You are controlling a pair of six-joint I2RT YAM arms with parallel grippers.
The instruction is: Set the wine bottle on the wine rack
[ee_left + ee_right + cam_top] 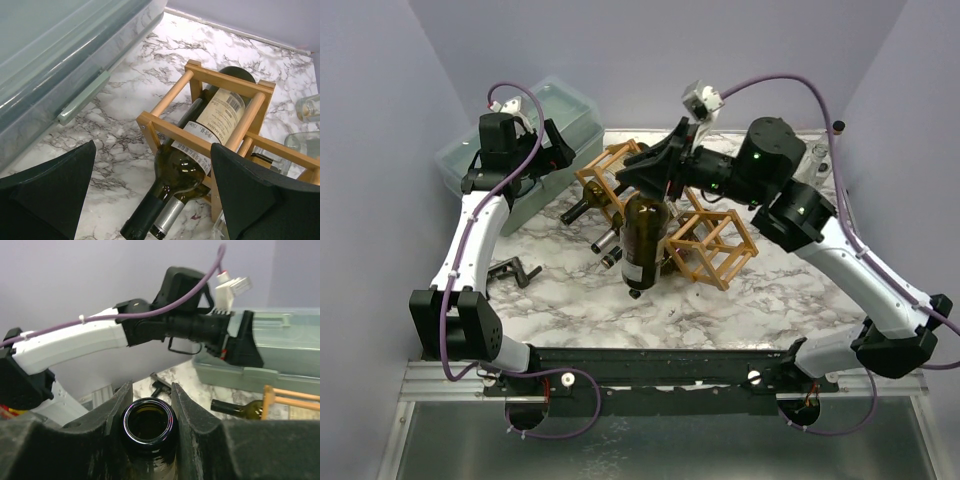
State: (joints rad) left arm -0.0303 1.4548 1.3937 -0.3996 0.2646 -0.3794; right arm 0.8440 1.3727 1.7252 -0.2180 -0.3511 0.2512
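The wine bottle is hanging with its neck up in front of the wine rack, so next my right gripper swings around and tips the bottle flat, with the bottle's base toward the empty end cell.
A dark wine bottle hangs neck-up over the marble table, in front of the wine rack. My right gripper is shut on its neck. In the right wrist view the open mouth of the bottle sits tight between the right gripper's two black fingers. The light wooden rack holds two dark bottles in its left cell, necks sticking out. My left gripper hovers open above them, holding nothing, and it shows near the bin as the left gripper.
A translucent grey-green plastic bin stands at the back left, close to the rack's left end. A small black tool lies on the table at the left. Clear glassware stands behind the rack at the right. Lilac walls enclose the table.
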